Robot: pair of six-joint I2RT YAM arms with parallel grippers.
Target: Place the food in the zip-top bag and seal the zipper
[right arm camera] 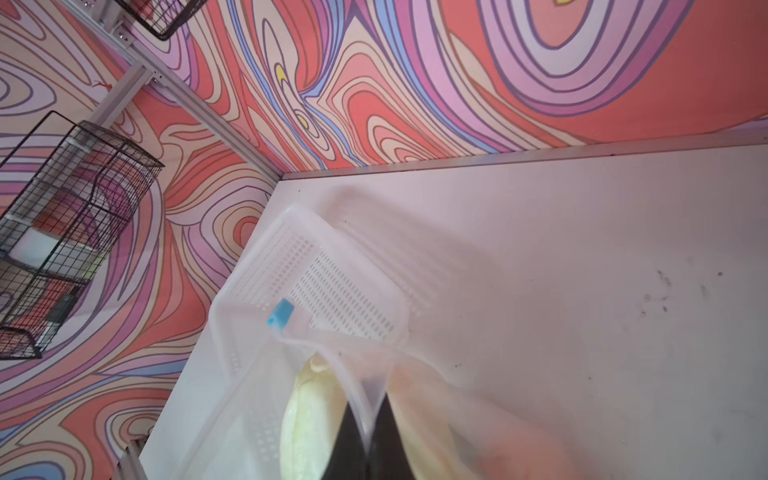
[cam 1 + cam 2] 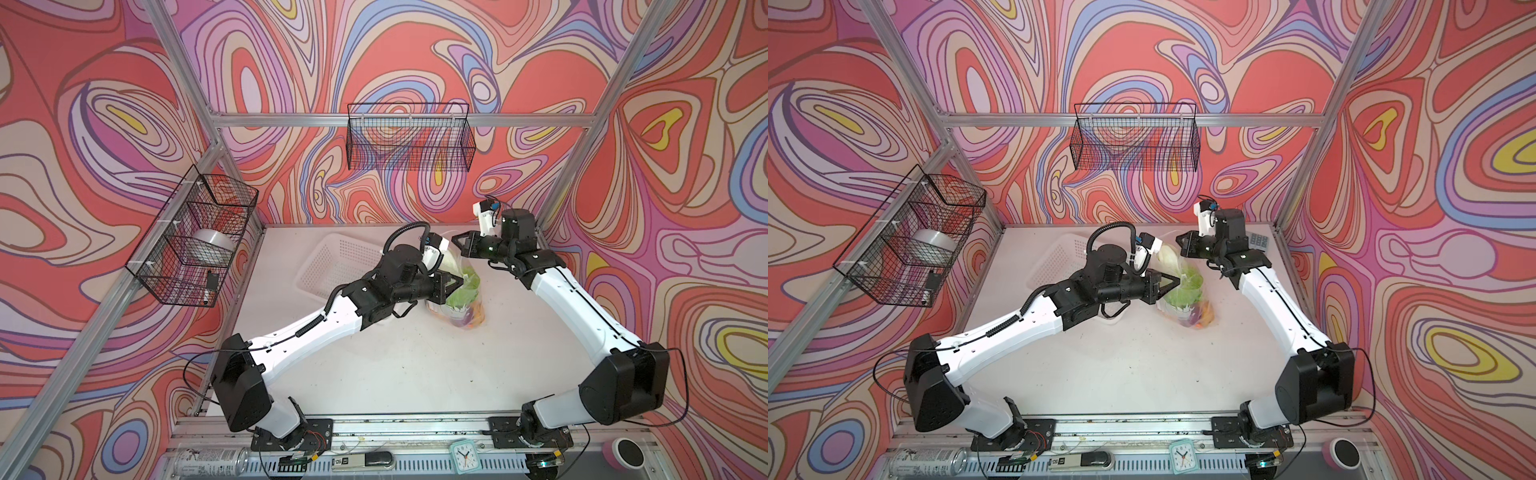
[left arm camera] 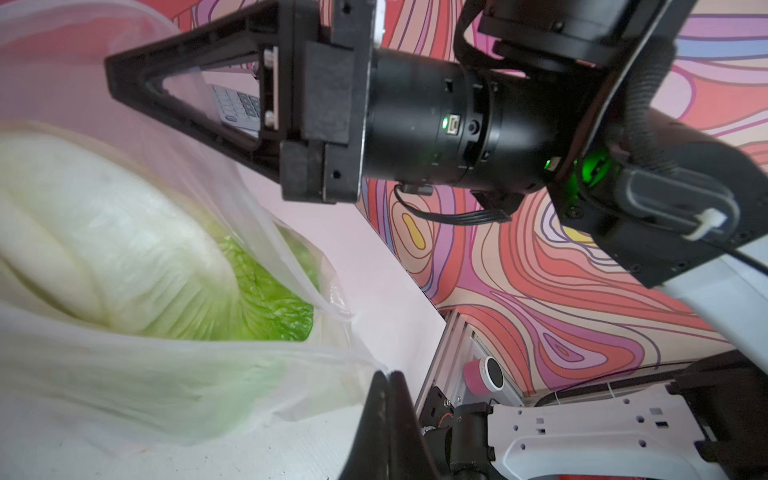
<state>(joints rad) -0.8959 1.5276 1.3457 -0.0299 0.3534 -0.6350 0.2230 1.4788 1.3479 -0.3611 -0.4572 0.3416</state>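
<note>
My left gripper is holding the bag's edge (image 3: 369, 358) far from the light-blue slider. It should let go and move to the slider's end (image 1: 280, 313) before the zipper gets sealed.
The zip-top bag (image 2: 467, 309) (image 2: 1188, 309) stands on the white table with its mouth raised toward the back. Inside lies the napa cabbage (image 2: 460, 296) (image 3: 124, 249) (image 1: 305, 419), with orange and purple food (image 2: 473, 319) (image 2: 1203, 319) under it at the bag's bottom. My left gripper (image 2: 460, 282) (image 3: 388, 376) is shut on the bag's clear edge at one side. Farther back, my right gripper (image 2: 455, 238) (image 1: 368, 436) (image 3: 112, 70) is shut on the mouth's edge. The zipper's light-blue slider (image 1: 280, 316) sits along the strip beyond the right jaws. The mouth gapes between the two grips.
A white perforated basket (image 2: 336, 266) (image 1: 332, 282) lies behind the left arm. A calculator (image 2: 1258, 241) rests at the back right. Black wire baskets (image 2: 409, 137) (image 2: 195, 237) hang on the walls. A can (image 2: 210, 461), clock (image 2: 464, 453) and round pink device with a black face (image 2: 627, 453) sit along the front rail.
</note>
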